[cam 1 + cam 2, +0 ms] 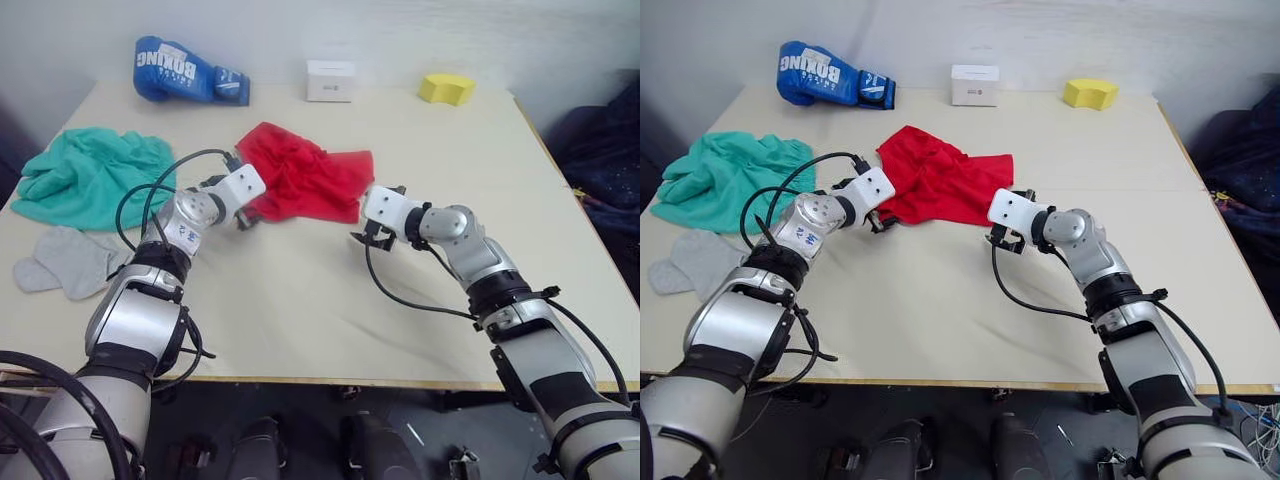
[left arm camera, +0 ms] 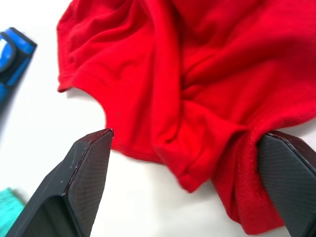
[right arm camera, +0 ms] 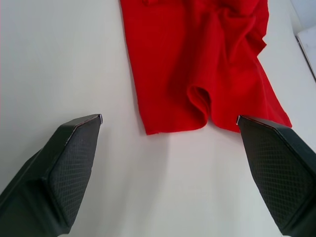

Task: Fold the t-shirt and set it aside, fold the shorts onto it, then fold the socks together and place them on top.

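The red t-shirt (image 1: 328,192) is bunched up in loose folds (image 1: 292,158), so it will open out wide and almost flat when the robot pulls the t-shirt's corners apart.
The red t-shirt (image 1: 305,180) lies crumpled in the middle of the table. My left gripper (image 1: 241,217) is open at its near left edge; in the left wrist view a fold of the t-shirt (image 2: 197,84) sits between the fingers (image 2: 86,173). My right gripper (image 1: 373,238) is open just short of the shirt's near right corner, with bare table between its fingers (image 3: 74,153) and the t-shirt (image 3: 197,64) ahead. The teal shorts (image 1: 90,175) are bunched at the far left. The grey socks (image 1: 68,262) lie in front of them.
A blue boxing glove (image 1: 185,75), a white box (image 1: 330,80) and a yellow block (image 1: 447,88) stand along the table's far edge. Bare tabletop (image 1: 300,310) stretches in front of the shirt to the near edge. Dark blue fabric (image 1: 610,140) sits off the table's right side.
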Available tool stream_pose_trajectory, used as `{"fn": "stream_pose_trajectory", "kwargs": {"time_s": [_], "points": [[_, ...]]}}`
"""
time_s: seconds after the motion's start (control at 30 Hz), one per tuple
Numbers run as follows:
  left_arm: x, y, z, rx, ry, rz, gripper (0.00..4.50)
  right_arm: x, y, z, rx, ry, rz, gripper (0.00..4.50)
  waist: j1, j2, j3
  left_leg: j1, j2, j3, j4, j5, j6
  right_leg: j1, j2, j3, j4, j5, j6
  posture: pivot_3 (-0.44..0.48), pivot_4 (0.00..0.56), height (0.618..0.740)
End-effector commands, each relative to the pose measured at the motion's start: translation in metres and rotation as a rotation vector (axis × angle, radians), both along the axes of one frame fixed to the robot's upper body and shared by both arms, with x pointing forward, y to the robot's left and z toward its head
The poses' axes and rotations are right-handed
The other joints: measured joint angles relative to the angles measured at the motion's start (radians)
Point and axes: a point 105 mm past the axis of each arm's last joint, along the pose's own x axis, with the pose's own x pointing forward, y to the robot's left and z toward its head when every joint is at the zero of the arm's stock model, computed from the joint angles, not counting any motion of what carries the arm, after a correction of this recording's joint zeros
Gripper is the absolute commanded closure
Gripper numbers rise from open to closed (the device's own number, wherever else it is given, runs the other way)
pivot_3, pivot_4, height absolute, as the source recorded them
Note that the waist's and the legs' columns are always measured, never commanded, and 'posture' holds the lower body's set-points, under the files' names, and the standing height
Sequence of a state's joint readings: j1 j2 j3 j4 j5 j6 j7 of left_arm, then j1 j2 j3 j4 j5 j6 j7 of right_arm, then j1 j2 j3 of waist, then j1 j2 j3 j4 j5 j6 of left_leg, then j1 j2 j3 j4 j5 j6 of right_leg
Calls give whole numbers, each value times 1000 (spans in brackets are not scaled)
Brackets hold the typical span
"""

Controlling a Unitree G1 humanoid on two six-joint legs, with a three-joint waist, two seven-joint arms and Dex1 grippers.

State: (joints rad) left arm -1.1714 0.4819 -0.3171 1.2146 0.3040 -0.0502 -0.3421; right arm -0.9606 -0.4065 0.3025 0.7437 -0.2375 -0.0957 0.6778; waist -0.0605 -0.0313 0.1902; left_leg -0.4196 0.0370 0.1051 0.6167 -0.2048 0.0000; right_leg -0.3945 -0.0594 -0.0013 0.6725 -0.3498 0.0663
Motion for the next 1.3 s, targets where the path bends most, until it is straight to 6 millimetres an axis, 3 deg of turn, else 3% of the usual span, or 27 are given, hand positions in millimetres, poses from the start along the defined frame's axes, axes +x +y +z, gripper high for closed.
{"fn": "stream_pose_trajectory", "kwargs": {"time_s": [0.03,0.23,0.43,0.6,0.93,1.07,1.3], "points": [[-8,29,-26,23,78,100,610,6,7,16,21,-63,-19,0,-3,0,0,0,0,0,0,0,0,0,0,0,0,0,0,0,150,740],[-13,24,-36,-98,124,78,2500,10,17,13,-40,-118,-17,0,-12,0,0,0,1,2,0,1,-1,-1,1,-2,1,0,0,0,150,740],[-10,22,-16,-222,90,60,4389,15,26,8,-138,-149,8,0,-22,0,0,0,1,2,-1,1,-2,-2,1,-5,2,0,0,0,150,740],[-8,26,-2,-295,64,73,4466,19,36,2,-202,-164,15,0,-23,0,0,0,2,2,-1,1,-2,-2,1,-5,2,0,0,0,150,740],[-11,30,-9,-346,88,88,4466,27,36,4,-295,-303,-9,0,-20,0,0,0,1,3,-1,1,-3,-2,1,-6,2,0,0,0,150,740],[-13,31,-11,-358,96,93,4500,25,38,0,-324,-330,11,830,-20,0,0,0,1,3,-1,1,-3,-2,0,-6,2,0,0,0,150,740],[-13,29,-12,-366,105,86,4500,24,37,-10,-331,-298,11,3378,-20,0,0,-1,1,2,-1,1,-3,-2,1,-6,2,0,0,0,150,740]]}}
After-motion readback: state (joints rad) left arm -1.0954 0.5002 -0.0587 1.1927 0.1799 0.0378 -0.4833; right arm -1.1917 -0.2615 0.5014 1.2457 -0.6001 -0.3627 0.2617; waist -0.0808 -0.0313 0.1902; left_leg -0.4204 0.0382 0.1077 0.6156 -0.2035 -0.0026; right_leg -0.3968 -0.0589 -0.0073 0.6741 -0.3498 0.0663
